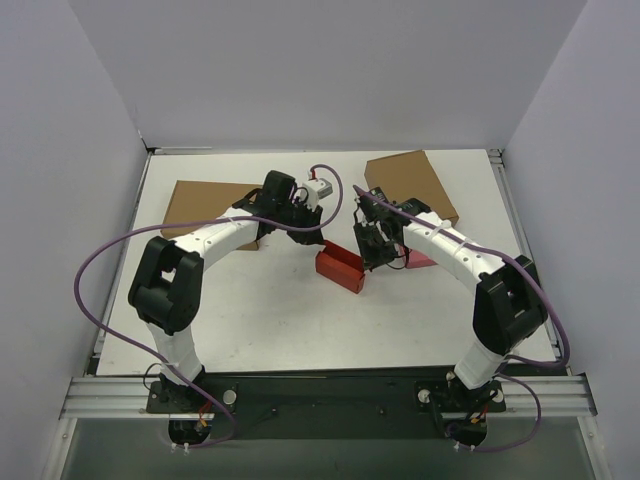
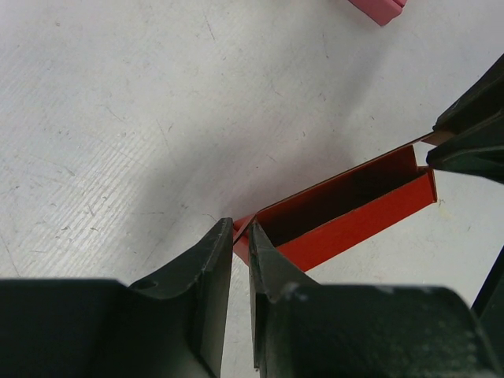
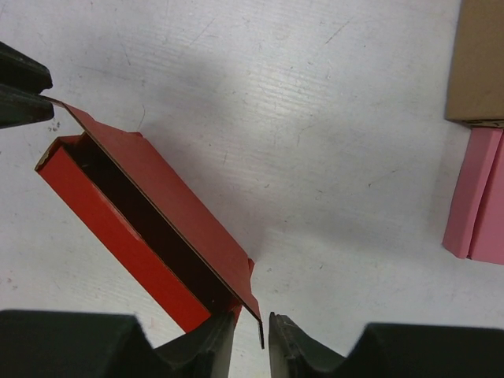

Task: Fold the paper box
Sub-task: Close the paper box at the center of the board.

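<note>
Next, I squeeze the box's long sides (image 3: pixel 118 238) together with my right gripper, because the red paper box's long opening (image 3: pixel 147 223) gapes while my right gripper is still open, with only the box's end flap between its fingers.
The red paper box (image 1: pixel 340 268) lies on the white table between my two arms, an open trough with a loose flap at each end. The left wrist view looks along it (image 2: pixel 354 224), and the right wrist view looks along it from the other end (image 3: pixel 150 213). My left gripper (image 1: pixel 320 243) (image 2: pixel 240 230) is shut on the flap at its end of the box. At the opposite end my right gripper (image 1: pixel 366 266) (image 3: pixel 253 327) is open around the other flap, with the thin edge standing between its fingers. Each wrist view also catches the other gripper at the box's far corner.
One brown cardboard box (image 1: pixel 210 205) lies behind the left arm and another (image 1: pixel 412 180) at the back right. A small pink box (image 1: pixel 420 258) (image 3: pixel 476 197) sits just right of the right gripper. White walls enclose the table on three sides.
</note>
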`<state>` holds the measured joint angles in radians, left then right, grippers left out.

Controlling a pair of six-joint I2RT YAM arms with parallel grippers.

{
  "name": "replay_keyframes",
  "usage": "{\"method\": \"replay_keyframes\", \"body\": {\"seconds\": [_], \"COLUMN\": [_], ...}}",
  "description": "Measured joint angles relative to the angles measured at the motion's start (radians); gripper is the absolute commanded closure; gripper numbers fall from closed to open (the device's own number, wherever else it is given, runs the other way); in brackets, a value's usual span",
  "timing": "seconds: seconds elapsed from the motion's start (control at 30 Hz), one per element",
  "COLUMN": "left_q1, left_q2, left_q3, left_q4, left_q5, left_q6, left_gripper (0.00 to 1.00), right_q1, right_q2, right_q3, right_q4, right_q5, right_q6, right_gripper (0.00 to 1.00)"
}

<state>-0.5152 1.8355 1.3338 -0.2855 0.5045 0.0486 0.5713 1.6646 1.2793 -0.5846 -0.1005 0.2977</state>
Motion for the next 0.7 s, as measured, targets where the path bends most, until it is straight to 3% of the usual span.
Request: {"method": "replay_keyframes", "body": {"seconds": [0.13, 0.27, 0.5, 0.7], "left_q1": [0.000, 0.006, 0.018, 0.047], "left_q2": [0.000, -0.001, -0.016, -0.040], "left_q3": [0.000, -0.001, -0.021, -0.047], "left_q4": [0.002, 0.012, 0.023, 0.047], "left_q5": [0.005, 0.027, 0.046, 0.054], "left_q6": [-0.012, -0.030, -0.063, -0.096], "left_gripper": [0.75, 0.72, 0.72, 0.71], "right_q1": [0.001, 0.002, 0.002, -0.001], "right_q2": [0.000, 0.000, 0.001, 0.024], "right_q3": [0.000, 0.000, 0.000, 0.011], "right_q4": [0.001, 0.013, 0.061, 0.076], "right_q5": [-0.002, -0.024, -0.104, -0.178], "right_q6": [-0.016, -0.060, -0.172, -0.282], "right_gripper": [0.56, 0.29, 0.05, 0.02]}}
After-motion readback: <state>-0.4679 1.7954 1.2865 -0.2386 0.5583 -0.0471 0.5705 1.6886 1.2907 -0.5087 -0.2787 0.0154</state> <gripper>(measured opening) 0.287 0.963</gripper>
